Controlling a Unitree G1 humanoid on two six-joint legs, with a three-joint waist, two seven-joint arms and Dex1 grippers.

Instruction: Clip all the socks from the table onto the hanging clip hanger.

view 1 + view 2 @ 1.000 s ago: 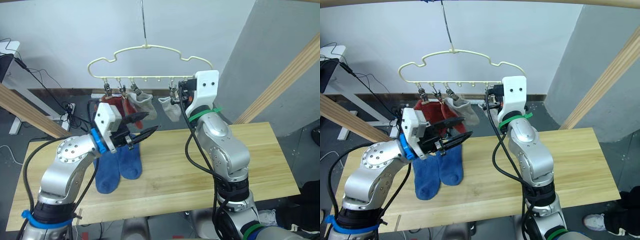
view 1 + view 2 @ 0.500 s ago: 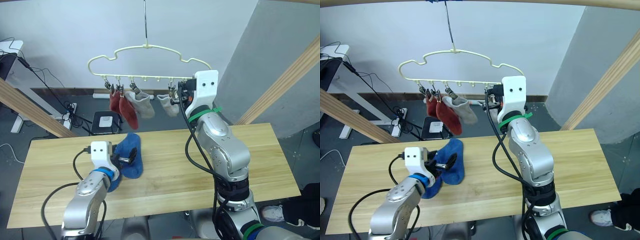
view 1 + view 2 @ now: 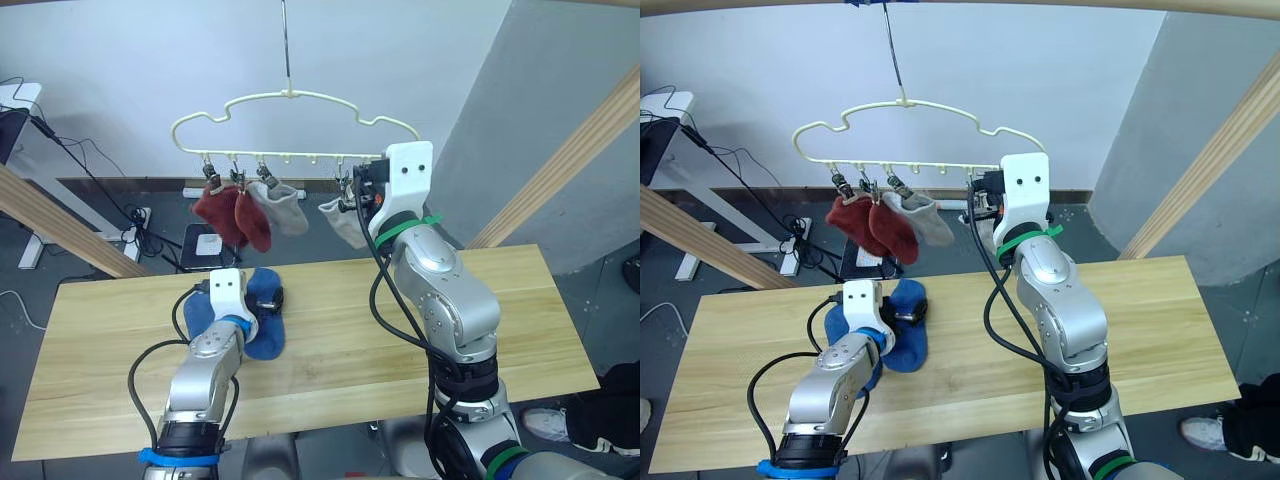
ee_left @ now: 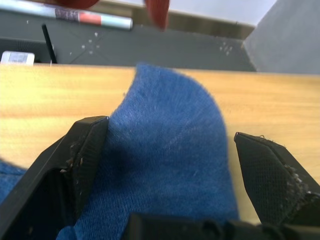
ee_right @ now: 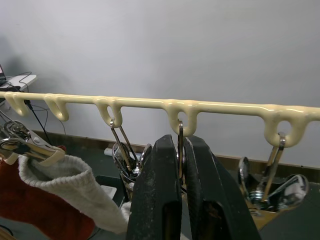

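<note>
The blue sock is flat and wide between my left gripper's fingers. It will fold along its length into a narrow bundle when I raise it.
The cream clip hanger hangs above the table. Two rust red socks and a grey sock hang from its left clips. Another grey sock hangs by my right gripper. That gripper is shut on the wire of a metal clip under the hanger bar. Two blue socks lie side by side on the table. My left gripper is low over one blue sock, open, with a finger on each side of it.
Thick wooden frame beams slant at the left and right. Cables and a white tube lie on the floor behind the table. The right half of the table top is bare wood.
My left arm has dropped from beside the hanging socks down to the table, and its open gripper now straddles a blue sock. The hung socks are swinging. The right arm has stayed put.
</note>
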